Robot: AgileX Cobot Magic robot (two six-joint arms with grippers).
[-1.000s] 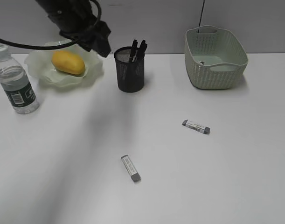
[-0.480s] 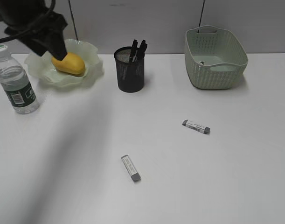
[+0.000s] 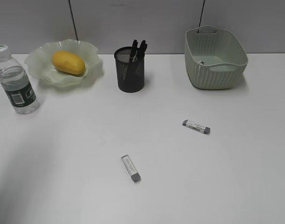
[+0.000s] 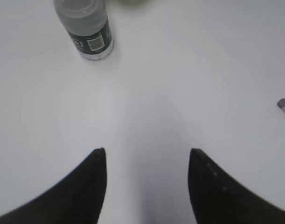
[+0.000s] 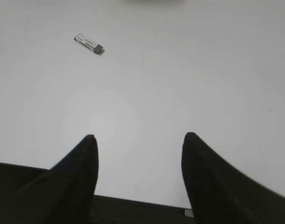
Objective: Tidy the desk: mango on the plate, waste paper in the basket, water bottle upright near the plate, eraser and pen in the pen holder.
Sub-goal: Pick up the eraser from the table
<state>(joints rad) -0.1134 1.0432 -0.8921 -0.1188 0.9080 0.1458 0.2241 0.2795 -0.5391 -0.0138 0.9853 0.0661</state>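
Observation:
The pen holder's opening point(image 3: 123, 54) is wide open beside the dark pens, so the short eraser point(image 3: 196, 127) will go down completely below the pen holder's rim when I lower it in.
The yellow mango point(image 3: 67, 62) lies on the ruffled green plate point(image 3: 89, 50) at the back left. Left of the plate the water bottle point(image 3: 15, 81) point(image 4: 88, 28) stands upright. The black mesh pen holder point(image 3: 130, 71) has dark pens point(image 3: 138, 48) in it. One eraser point(image 3: 196, 126) point(image 5: 88, 43) lies on the desk right of centre, and a second eraser point(image 3: 131, 168) point(image 4: 284, 106) lies nearer the front. I cannot make out the waste paper. Neither arm shows in the exterior view. My left gripper point(image 4: 147, 151) and right gripper point(image 5: 138, 136) are open and empty over bare desk.
The pale green basket point(image 3: 216, 58) stands at the back right, its wall hiding most of its inside. A grey partition runs behind the desk. In the right wrist view the desk's front edge point(image 5: 133, 200) lies just under the fingers.
The left arm, which hung over the plate and pen holder, has pulled away to the left and out of the exterior view. The objects have not moved.

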